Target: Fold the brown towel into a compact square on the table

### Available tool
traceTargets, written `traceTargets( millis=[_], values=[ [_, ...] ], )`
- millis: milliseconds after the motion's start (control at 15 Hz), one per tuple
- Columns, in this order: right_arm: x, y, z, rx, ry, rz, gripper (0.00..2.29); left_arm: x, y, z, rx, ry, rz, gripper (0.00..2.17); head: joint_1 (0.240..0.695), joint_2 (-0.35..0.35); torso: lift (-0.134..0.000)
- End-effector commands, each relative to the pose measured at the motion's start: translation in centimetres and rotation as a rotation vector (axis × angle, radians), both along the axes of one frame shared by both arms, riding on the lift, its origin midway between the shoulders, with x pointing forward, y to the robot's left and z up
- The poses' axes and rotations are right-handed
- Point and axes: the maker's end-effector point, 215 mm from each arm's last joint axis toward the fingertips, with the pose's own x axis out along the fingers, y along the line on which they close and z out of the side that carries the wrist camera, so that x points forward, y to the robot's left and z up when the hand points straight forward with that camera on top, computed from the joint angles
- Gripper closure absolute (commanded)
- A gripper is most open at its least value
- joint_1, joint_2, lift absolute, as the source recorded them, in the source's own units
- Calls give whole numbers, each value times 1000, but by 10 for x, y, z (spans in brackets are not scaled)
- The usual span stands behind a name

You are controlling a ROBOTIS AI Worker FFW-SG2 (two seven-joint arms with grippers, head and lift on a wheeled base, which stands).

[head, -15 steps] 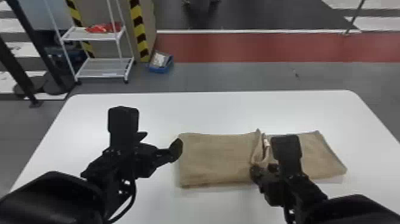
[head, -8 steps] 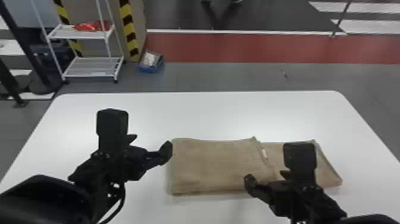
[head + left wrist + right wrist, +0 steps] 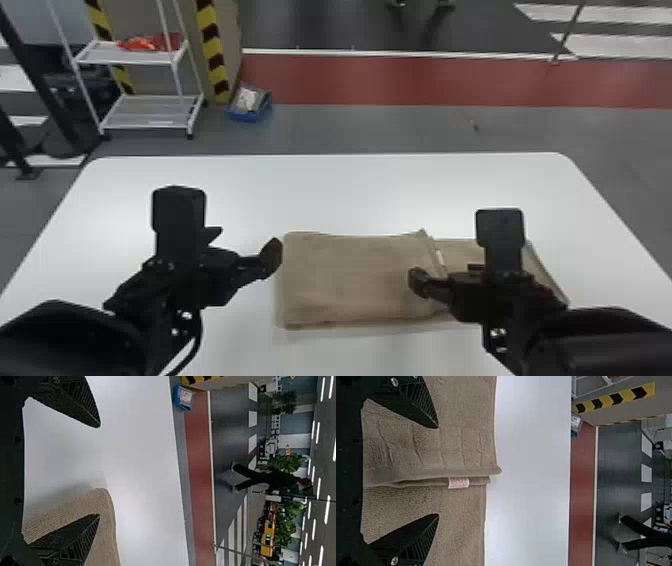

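Observation:
The folded-over part (image 3: 350,278) will move as one piece and pull the lower layer along with it when I pull, because the hem edges (image 3: 455,480) are lying stacked together.
The brown towel (image 3: 350,280) lies on the white table as a flat folded strip, its folded-over part on the left and a lower layer out to the right. My left gripper (image 3: 245,245) is open at the towel's left edge; in the left wrist view the open left gripper (image 3: 98,471) has one finger over the towel (image 3: 107,530) and the other over bare table. Over the towel's right part stands my right gripper (image 3: 445,275). In the right wrist view, the right gripper (image 3: 437,471) is open, its fingers on either side of the layered hem with a small label (image 3: 459,482).
The white table (image 3: 320,195) extends behind and to both sides of the towel. Beyond its far edge stand a white shelf rack (image 3: 150,112) with a red item and, on the floor, a blue bin (image 3: 250,105).
The bunched fold at my right gripper has come free and now lies flatter, with the gripper open above it. The head view has shifted slightly. My left gripper remains beside the towel's left edge.

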Motion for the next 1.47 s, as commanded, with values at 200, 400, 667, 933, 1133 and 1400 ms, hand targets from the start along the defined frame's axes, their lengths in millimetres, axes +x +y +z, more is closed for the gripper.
traceTargets(
  millis=[200, 400, 667, 933, 1133, 1400],
  values=[
    [17, -1, -20, 44, 20, 13, 211, 1, 1, 1, -1, -6, 3, 83, 695, -46, -125],
    [22, 2, -16, 52, -6, 20, 346, 1, 1, -1, -1, -3, 3, 83, 695, -42, -125],
    [22, 4, -14, 58, -12, 28, 475, 2, 2, -1, -1, -3, 4, 83, 695, -37, -125],
    [17, 5, -18, 61, -4, 31, 620, 2, 2, -2, 0, -2, 4, 83, 695, -35, -125],
    [15, 7, -9, 66, -22, 33, 822, 2, 2, -1, -1, -5, 4, 83, 695, -34, -125],
    [16, 6, -5, 67, -29, 32, 822, 2, 1, -1, -7, -7, 3, 83, 695, -34, -125]
  ],
)
